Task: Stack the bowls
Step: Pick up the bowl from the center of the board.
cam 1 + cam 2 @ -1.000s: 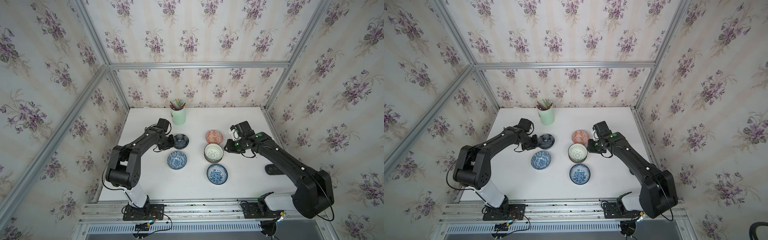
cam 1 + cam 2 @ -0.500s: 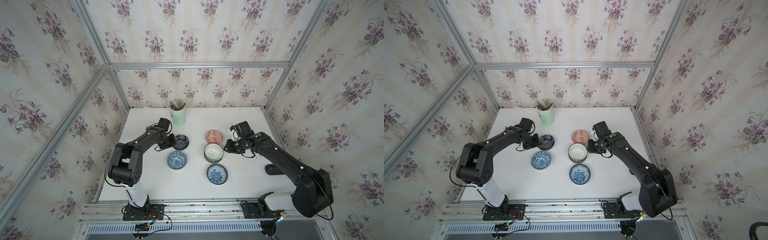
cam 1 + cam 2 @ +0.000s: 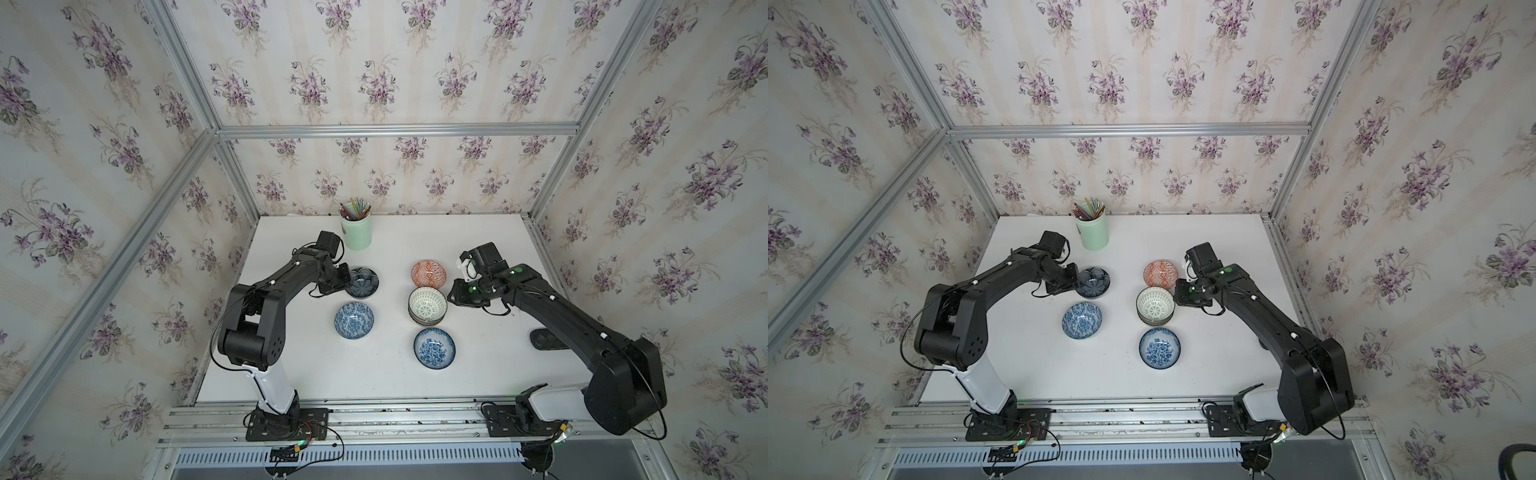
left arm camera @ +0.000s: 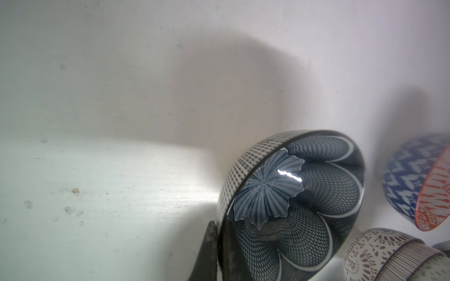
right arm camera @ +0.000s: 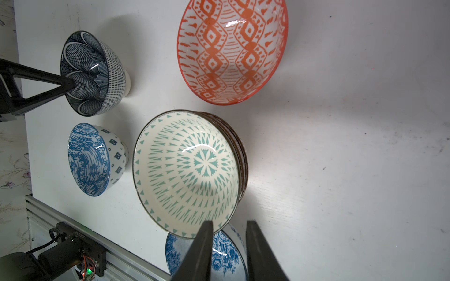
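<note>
The navy petal bowl's free rim [image 3: 377, 283] faces the open right gripper, so the robot's left gripper should keep bringing the bowl closer until the right gripper grips that rim.
My left gripper [image 3: 347, 278] [image 4: 219, 240] is shut on the left rim of the dark navy petal bowl [image 3: 363, 282] [image 4: 304, 194], one finger inside and one outside. The bowl stands on the table. A stack of bowls [image 3: 428, 306] [image 5: 187, 170] topped by a white one with teal marks sits mid-table. My right gripper [image 3: 455, 293] [image 5: 230, 225] hangs just right of that stack, open, with nothing between its fingers. The orange geometric bowl [image 3: 428, 273] lies behind the stack. Two blue-white floral bowls [image 3: 353, 319] [image 3: 434, 348] stand loose in front.
A mint-green cup of pencils [image 3: 356, 232] stands at the back of the white table [image 3: 490, 374], close behind my left wrist. A flat black piece [image 3: 546, 338] lies at the right under my right arm. Metal rails run along the front edge.
My left gripper has closed onto the navy bowl's rim. The bowl stays where it was, and the right arm has not moved.
</note>
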Robot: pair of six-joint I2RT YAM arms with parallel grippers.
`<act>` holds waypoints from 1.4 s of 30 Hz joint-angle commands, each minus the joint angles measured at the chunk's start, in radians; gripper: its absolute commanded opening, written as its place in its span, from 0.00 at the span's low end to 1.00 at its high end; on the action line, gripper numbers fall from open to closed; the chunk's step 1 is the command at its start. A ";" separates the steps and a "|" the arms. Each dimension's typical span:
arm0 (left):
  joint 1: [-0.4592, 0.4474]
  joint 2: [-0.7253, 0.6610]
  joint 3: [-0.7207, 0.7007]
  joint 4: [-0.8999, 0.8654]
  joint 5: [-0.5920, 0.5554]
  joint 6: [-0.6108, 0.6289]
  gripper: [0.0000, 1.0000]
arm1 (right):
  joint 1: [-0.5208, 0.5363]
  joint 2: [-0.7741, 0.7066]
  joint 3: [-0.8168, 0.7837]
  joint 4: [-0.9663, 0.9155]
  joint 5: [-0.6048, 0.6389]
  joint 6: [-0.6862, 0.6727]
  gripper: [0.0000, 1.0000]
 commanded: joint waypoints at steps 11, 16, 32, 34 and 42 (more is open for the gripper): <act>-0.042 -0.166 0.108 -0.229 0.113 0.026 0.00 | 0.004 -0.016 0.066 -0.034 -0.016 0.002 0.29; -0.162 -0.263 0.088 -0.302 0.100 0.013 0.00 | 0.021 -0.029 0.115 -0.082 -0.034 -0.009 0.29; -0.457 -0.326 0.036 -0.318 0.010 -0.123 0.00 | 0.292 -0.010 0.228 -0.118 -0.019 0.064 0.31; -0.466 -0.326 0.030 -0.310 0.011 -0.130 0.00 | 0.315 0.003 0.229 -0.112 -0.009 0.071 0.31; -0.479 -0.327 0.021 -0.300 0.012 -0.136 0.00 | 0.363 0.031 0.196 -0.091 0.037 0.087 0.30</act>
